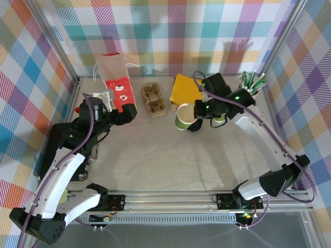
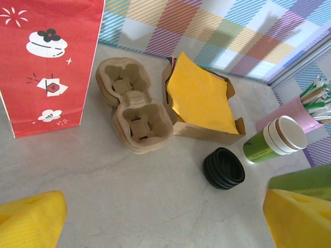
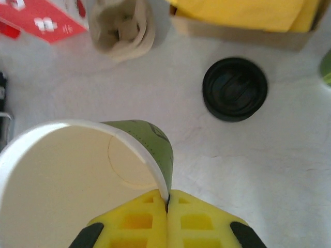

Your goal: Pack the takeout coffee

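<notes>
The green paper cup's opening (image 1: 186, 112) faces up, so my right gripper should keep going to the clear tabletop (image 1: 169, 146) beside the black lids and let go once the cup stands.
The green paper cup (image 1: 183, 117) has a cream inside and is held up open, with no lid on it, above the table. My right gripper (image 1: 196, 111) is shut on its rim and wall. In the right wrist view the yellow fingers (image 3: 134, 222) pinch the cup wall (image 3: 150, 142) between them at the gripper (image 3: 167, 204). A stack of black round lids (image 3: 235, 89) lies on the table just beyond the cup, also seen from the left wrist as lids (image 2: 223, 168). My left gripper (image 1: 130, 113) hovers open near the red bag, nothing between its fingers (image 2: 31, 219).
A red paper bag (image 2: 49, 62) stands at the back left. The brown pulp carrier (image 2: 132, 106) lies beside it, then a box of yellow napkins (image 2: 201, 95). More green cups (image 2: 274, 139) stand nested upright by the pink straw cup (image 2: 292, 111).
</notes>
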Tool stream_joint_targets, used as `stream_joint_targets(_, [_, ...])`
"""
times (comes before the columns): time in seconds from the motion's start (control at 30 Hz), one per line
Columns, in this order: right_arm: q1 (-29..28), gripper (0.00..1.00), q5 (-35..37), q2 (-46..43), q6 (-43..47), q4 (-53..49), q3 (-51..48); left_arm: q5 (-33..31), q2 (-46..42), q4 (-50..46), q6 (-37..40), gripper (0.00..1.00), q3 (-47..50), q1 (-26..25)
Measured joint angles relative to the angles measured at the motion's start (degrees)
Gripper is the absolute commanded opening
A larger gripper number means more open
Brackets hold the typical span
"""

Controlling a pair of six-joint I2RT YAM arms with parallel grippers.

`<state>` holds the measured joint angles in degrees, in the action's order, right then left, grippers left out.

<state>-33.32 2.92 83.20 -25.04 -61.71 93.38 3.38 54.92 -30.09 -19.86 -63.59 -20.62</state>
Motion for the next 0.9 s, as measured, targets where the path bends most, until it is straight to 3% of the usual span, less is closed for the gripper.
stream_joint_targets(0.37, [-8.0, 0.06, 3.6, 3.8, -4.4, 12.5, -13.0, -0.4, -1.4, 0.2, -0.1, 0.97, 1.2, 0.0])
stream_joint_targets(0.9, [-11.7, 0.06, 6.6, 11.9, -6.5, 19.4, -17.2, -1.6, -6.3, 3.3, -1.6, 0.96, 6.9, 0.0])
